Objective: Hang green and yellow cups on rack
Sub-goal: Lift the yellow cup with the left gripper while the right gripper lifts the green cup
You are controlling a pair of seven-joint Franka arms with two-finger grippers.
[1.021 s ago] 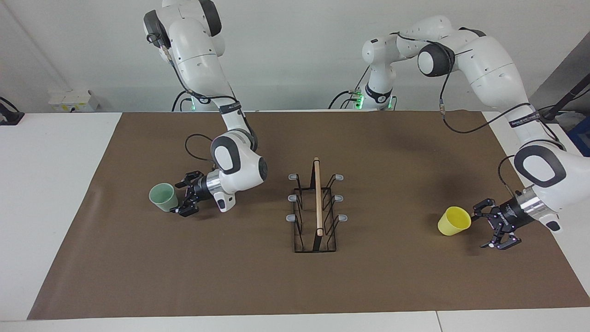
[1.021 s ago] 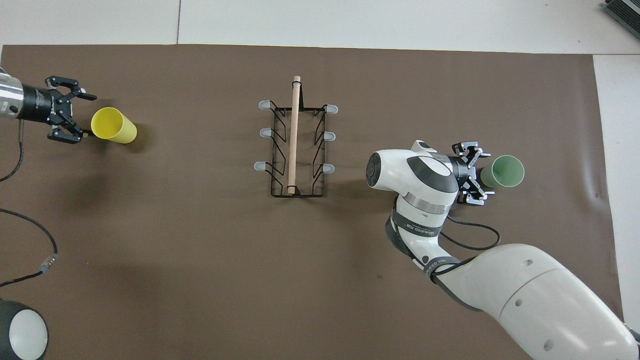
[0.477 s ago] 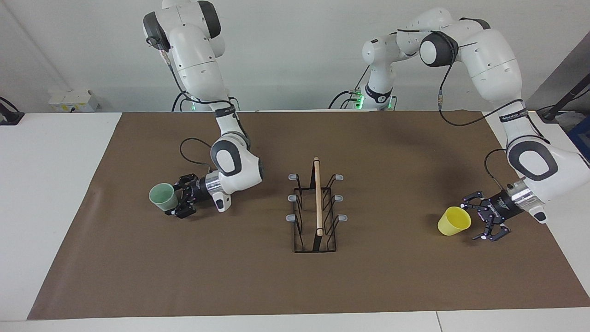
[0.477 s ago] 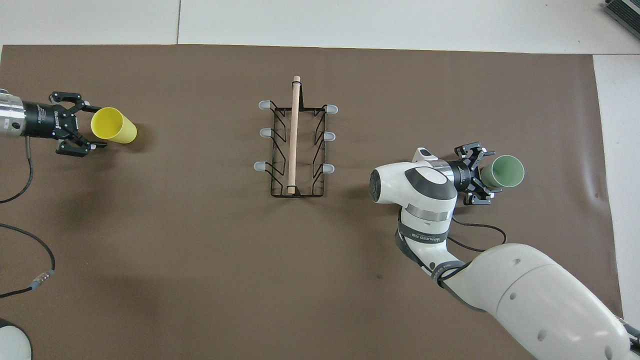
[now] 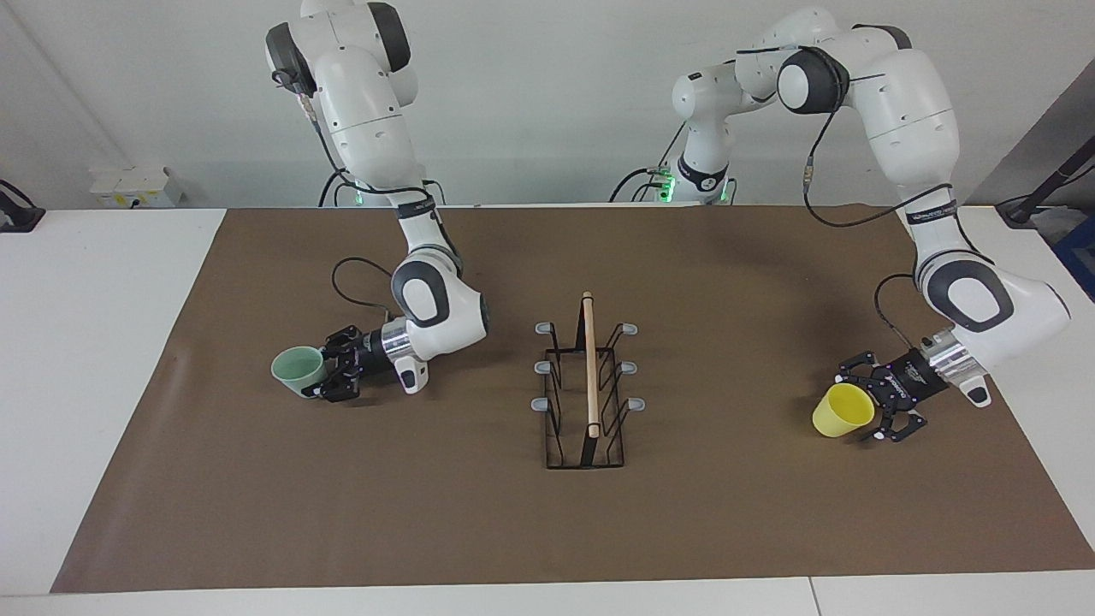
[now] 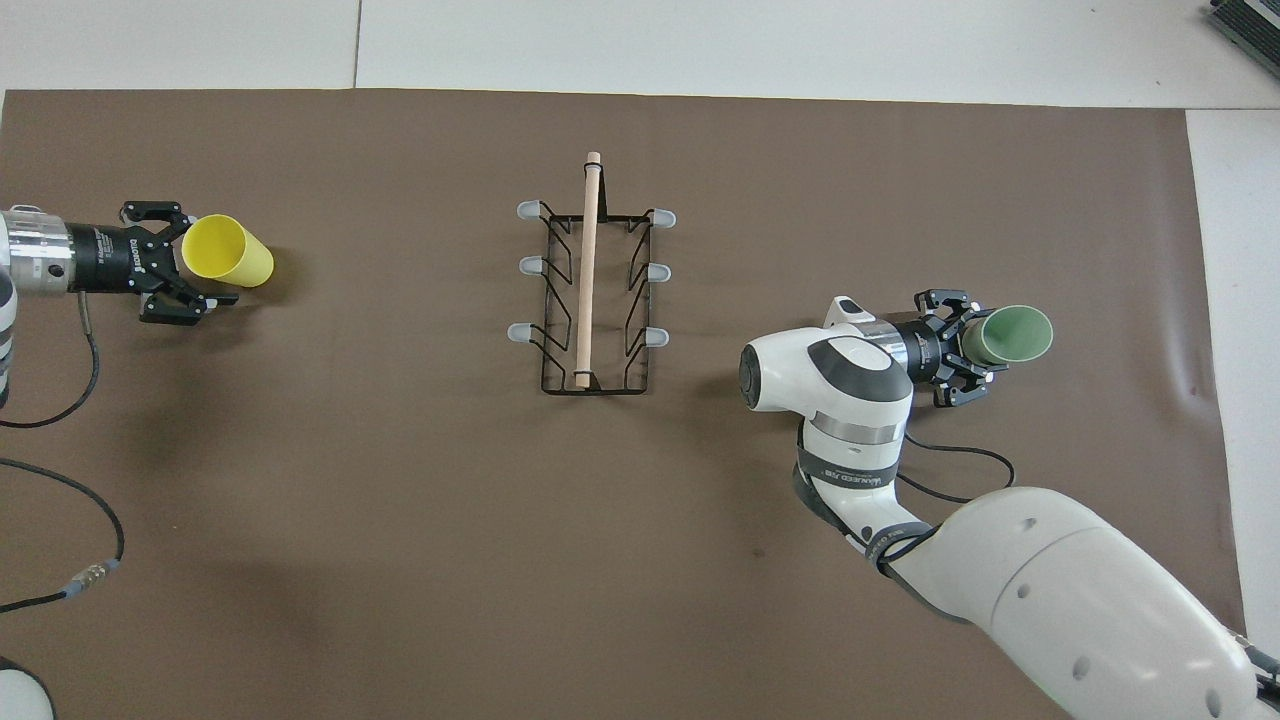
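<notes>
My gripper will slip the yellow cup (image 6: 227,250) over one of the rack's pale-tipped wires (image 6: 521,332). The cup will hang tilted with its opening down, because the wires slant outward.
The pale green cup (image 5: 296,370) stands on the brown mat toward the right arm's end, leaning slightly away from my right gripper (image 5: 330,376). That gripper lies low and level, partly closed, its fingers gripping the cup's lower part; it also shows in the overhead view (image 6: 983,345) at the green cup (image 6: 1018,335). The yellow cup (image 5: 843,410) stands toward the left arm's end. My left gripper (image 5: 868,402) is open, low and level, its fingers reaching past the yellow cup (image 6: 228,251) on both sides (image 6: 205,258). The black wire rack (image 5: 590,385) with its wooden rod stands mid-table with bare prongs (image 6: 587,280).
The brown mat (image 5: 727,513) covers most of the white table. Cables trail from both wrists onto the mat: one loop beside the right arm (image 6: 950,480), one near the left arm (image 6: 60,440). A white box (image 5: 137,186) sits at the table's corner near the right arm's base.
Both grippers have dropped lower and slid toward their cups, now straddling them. The green cup has shifted slightly toward the right arm's end and tilted. The yellow cup has not moved.
</notes>
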